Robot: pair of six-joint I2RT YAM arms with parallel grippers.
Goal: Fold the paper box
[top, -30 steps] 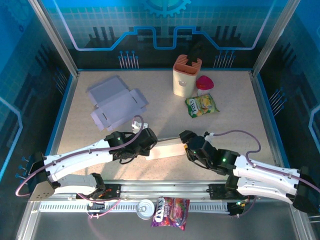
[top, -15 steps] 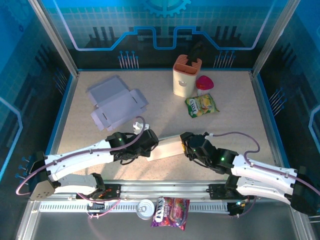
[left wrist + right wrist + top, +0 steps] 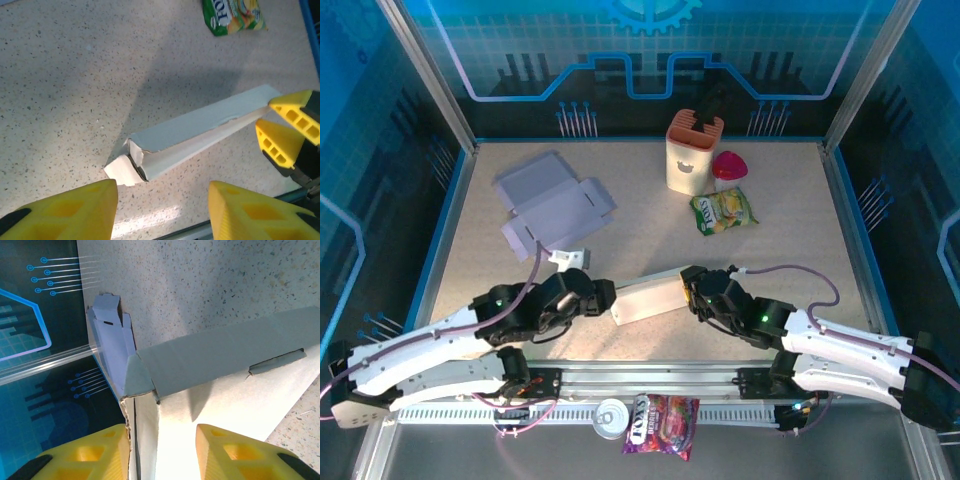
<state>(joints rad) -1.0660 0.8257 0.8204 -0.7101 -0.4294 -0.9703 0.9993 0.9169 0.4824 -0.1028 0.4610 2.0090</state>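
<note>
My right gripper is steadying the box, and my left gripper should meanwhile pinch the gaping corner (image 3: 140, 169) shut, because the paper box's loose end flap (image 3: 123, 170) sticks out from the box's side.
The paper box (image 3: 650, 297) lies as a long, partly folded white tube on the table near the front edge, with its left end flap loose (image 3: 122, 167). My left gripper (image 3: 603, 297) stands open just left of that end, apart from it, with bare table between its yellow fingers (image 3: 65, 210). My right gripper (image 3: 692, 290) is shut on the box's right end. In the left wrist view its yellow fingers (image 3: 295, 117) pinch the end of the box (image 3: 200, 130). In the right wrist view the box wall (image 3: 225, 370) runs between the right gripper's (image 3: 160, 440) fingers.
A flat unfolded box sheet (image 3: 552, 205) lies at the back left. A beige and orange holder (image 3: 692, 155), a red item (image 3: 728, 165) and a green snack bag (image 3: 723, 211) sit at the back right. A can (image 3: 611, 417) and a purple packet (image 3: 662, 423) rest on the front rail.
My left gripper has let go of the box's left end, opened, and drawn back to the left. My right gripper has closed onto the right end and tilted the box slightly.
</note>
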